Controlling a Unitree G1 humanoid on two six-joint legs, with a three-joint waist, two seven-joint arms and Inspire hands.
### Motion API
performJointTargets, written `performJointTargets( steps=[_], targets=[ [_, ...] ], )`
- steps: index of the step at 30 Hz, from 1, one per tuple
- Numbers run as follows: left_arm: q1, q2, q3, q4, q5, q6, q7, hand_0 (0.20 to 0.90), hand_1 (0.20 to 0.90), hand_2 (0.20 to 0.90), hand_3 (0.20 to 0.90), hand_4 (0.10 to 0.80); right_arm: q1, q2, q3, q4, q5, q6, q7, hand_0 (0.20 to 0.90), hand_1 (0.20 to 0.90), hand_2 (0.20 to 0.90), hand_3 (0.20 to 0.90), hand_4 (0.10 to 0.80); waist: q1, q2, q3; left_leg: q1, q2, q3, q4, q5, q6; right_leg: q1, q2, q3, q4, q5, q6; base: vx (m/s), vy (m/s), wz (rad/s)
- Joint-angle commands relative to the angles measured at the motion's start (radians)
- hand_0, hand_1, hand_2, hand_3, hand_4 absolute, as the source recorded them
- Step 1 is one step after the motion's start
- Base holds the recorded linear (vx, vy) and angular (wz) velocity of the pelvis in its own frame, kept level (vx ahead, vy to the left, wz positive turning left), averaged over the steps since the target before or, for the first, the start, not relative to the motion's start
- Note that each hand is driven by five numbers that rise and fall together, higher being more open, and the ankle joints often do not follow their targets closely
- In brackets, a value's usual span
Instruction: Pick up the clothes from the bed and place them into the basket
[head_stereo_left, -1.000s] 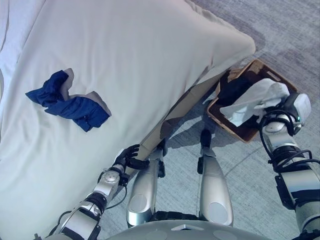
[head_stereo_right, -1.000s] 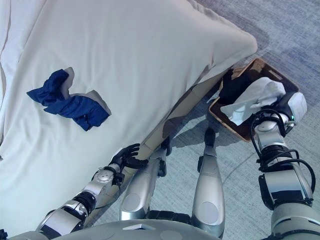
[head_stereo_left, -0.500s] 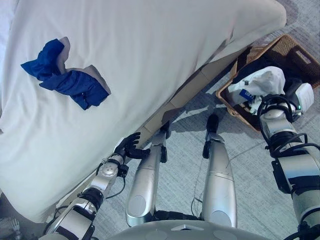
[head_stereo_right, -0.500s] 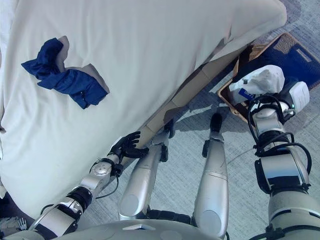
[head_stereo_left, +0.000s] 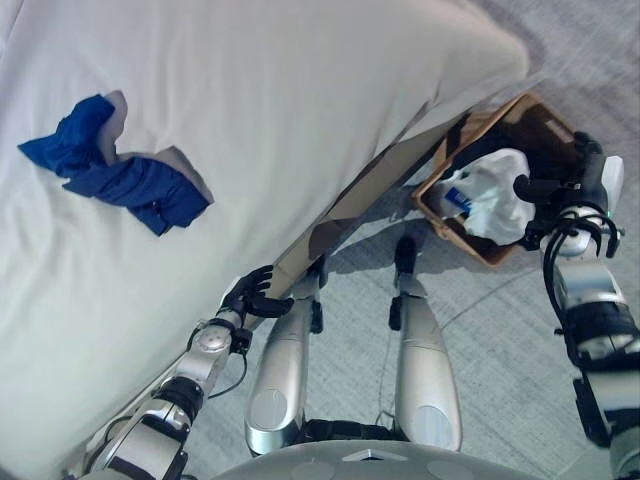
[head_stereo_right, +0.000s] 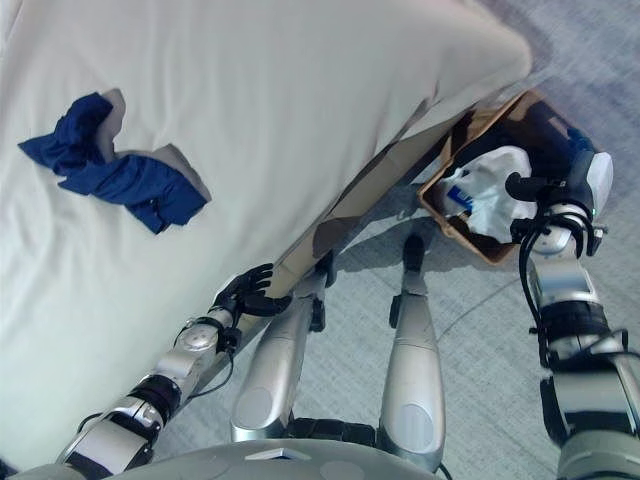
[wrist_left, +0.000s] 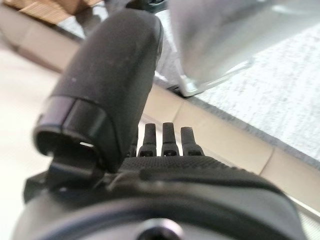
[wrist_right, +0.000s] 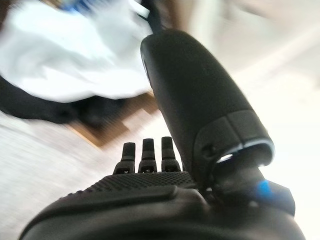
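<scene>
The blue garment (head_stereo_left: 150, 187) lies spread out in long, limp folds (head_stereo_left: 112, 165), so I expect that part of it will hang over the basket's rim when I lower it in.
A blue garment (head_stereo_left: 110, 177) lies crumpled on the white bed (head_stereo_left: 300, 90), far to the left. A brown wicker basket (head_stereo_left: 452, 237) stands on the floor by the bed's corner, with a white garment (head_stereo_left: 488, 195) lying inside it on dark cloth. My right hand (head_stereo_left: 545, 190) hovers at the basket's right side, open and empty; its wrist view shows straight fingers (wrist_right: 145, 152) with the white garment (wrist_right: 65, 50) beyond them. My left hand (head_stereo_left: 255, 293) is open and relaxed, low beside the bed's edge, holding nothing.
The bed's beige base (head_stereo_left: 350, 205) runs diagonally between my left hand and the basket. Grey carpet (head_stereo_left: 500, 330) lies around the basket and in front of the bed.
The white garment has left my right hand and now lies in the basket. The right hand has opened and drawn back to the right. The camera has shifted.
</scene>
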Motion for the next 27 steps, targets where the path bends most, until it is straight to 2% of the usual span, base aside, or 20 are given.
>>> performJointTargets(
  steps=[1,5,9,13,17,21,24,27],
  targets=[
    [0.088,0.063,0.074,0.046,0.027,0.013,0.007,0.900,0.900,0.900,0.900,0.800,-0.008,-0.042,-0.066,-0.228,-0.116,-0.122,0.023,0.900,0.900,0.900,0.900,0.800,-0.013,-0.093,-0.070,0.079,-0.023,-0.022,0.014,-0.074,0.006,0.095,0.049,-0.048,-0.016,-0.022,0.000,0.161,0.091,0.01],
    [0.112,0.034,0.077,0.102,0.039,0.022,-0.007,0.900,0.900,0.900,0.900,0.800,0.000,-0.058,-0.009,-0.318,-0.179,-0.185,0.238,0.900,0.900,0.900,0.900,0.800,0.021,-0.124,-0.164,0.171,-0.040,-0.040,-0.012,-0.088,-0.003,0.233,0.019,-0.099,-0.128,0.005,0.011,0.183,0.158,0.15],
    [0.130,0.005,0.061,0.159,0.032,-0.002,-0.018,0.900,0.900,0.900,0.900,0.800,-0.096,-0.054,0.103,-0.316,-0.302,-0.272,0.282,0.900,0.900,0.900,0.900,0.800,0.093,-0.133,-0.227,0.235,-0.055,-0.078,-0.027,-0.102,0.003,0.334,0.000,-0.160,-0.170,0.002,0.019,0.192,0.189,0.43],
    [0.159,0.010,0.074,0.187,0.075,0.005,-0.040,0.900,0.900,0.900,0.900,0.800,-0.227,-0.046,0.252,-0.243,-0.400,-0.218,0.344,0.900,0.900,0.900,0.900,0.800,0.189,-0.162,-0.282,0.287,-0.055,-0.116,-0.051,-0.113,0.011,0.414,-0.001,-0.221,-0.170,-0.024,0.014,0.231,0.117,0.38],
    [0.179,0.038,0.078,0.200,0.091,0.009,-0.052,0.900,0.900,0.900,0.900,0.800,-0.328,-0.048,0.364,-0.196,-0.492,-0.227,0.374,0.900,0.900,0.900,0.900,0.800,0.262,-0.201,-0.305,0.293,-0.055,-0.158,-0.065,-0.104,0.018,0.450,-0.003,-0.271,-0.157,-0.037,0.017,0.179,0.067,0.59],
    [0.188,0.070,0.089,0.226,0.119,0.006,-0.063,0.900,0.900,0.900,0.900,0.800,-0.501,-0.004,0.525,-0.054,-0.611,-0.172,0.373,0.900,0.900,0.900,0.900,0.800,0.378,-0.230,-0.285,0.294,-0.047,-0.217,-0.090,-0.084,0.021,0.502,-0.019,-0.341,-0.127,-0.053,0.029,0.124,0.051,0.64],
    [0.194,0.081,0.101,0.233,0.138,-0.005,-0.070,0.900,0.900,0.900,0.900,0.800,-0.578,0.048,0.572,0.040,-0.642,-0.126,0.361,0.900,0.900,0.900,0.900,0.800,0.439,-0.236,-0.272,0.281,-0.052,-0.253,-0.097,-0.071,0.017,0.521,-0.033,-0.380,-0.123,-0.053,0.030,0.061,0.071,0.51],
    [0.172,0.107,0.112,0.253,0.115,-0.026,-0.096,0.900,0.900,0.900,0.900,0.800,-0.720,0.103,0.646,0.202,-0.648,-0.036,0.402,0.900,0.900,0.900,0.900,0.800,0.523,-0.235,-0.235,0.224,-0.065,-0.292,-0.078,-0.061,0.011,0.519,-0.058,-0.429,-0.109,-0.056,0.028,-0.020,0.098,0.67]
  ],
)
